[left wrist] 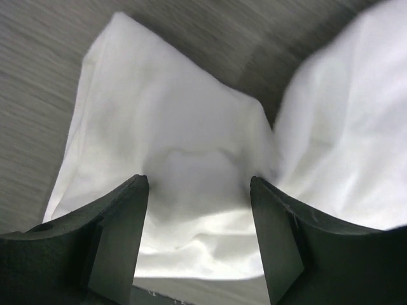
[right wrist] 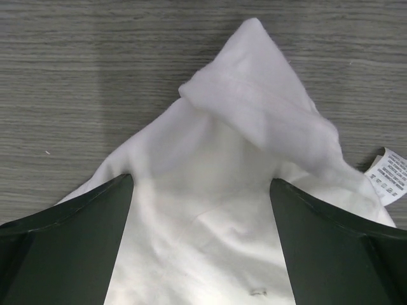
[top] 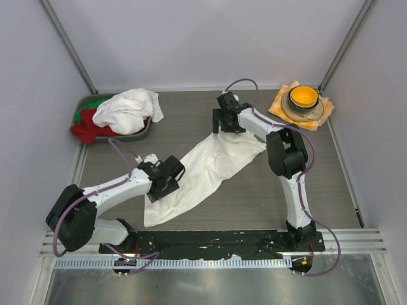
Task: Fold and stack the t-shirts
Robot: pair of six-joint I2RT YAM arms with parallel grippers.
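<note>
My left gripper is to straighten the white t-shirt, which lies in a slanting band [top: 213, 162], and should swing its near end [top: 156, 213] round until the t-shirt lies straight before folding.
A white t-shirt [top: 203, 168] lies crumpled in a long diagonal band across the middle of the table. My left gripper [top: 166, 179] is down on its near left edge. In the left wrist view the left gripper [left wrist: 198, 181] has its jaws apart, with a raised fold of the t-shirt [left wrist: 172, 114] between them. My right gripper [top: 227, 122] is at the shirt's far end. In the right wrist view it [right wrist: 201, 179] stands wide open over a pointed, rolled corner of the cloth [right wrist: 254, 82]. A second white t-shirt [top: 129, 109] lies heaped on the bin.
A grey bin [top: 147, 130] at the back left holds red [top: 89, 131] and green garments under the heaped shirt. At the back right a bowl [top: 303, 98] stands on an orange checked cloth [top: 277, 103]. A care label [right wrist: 389, 171] sticks out of the shirt. Walls enclose the table.
</note>
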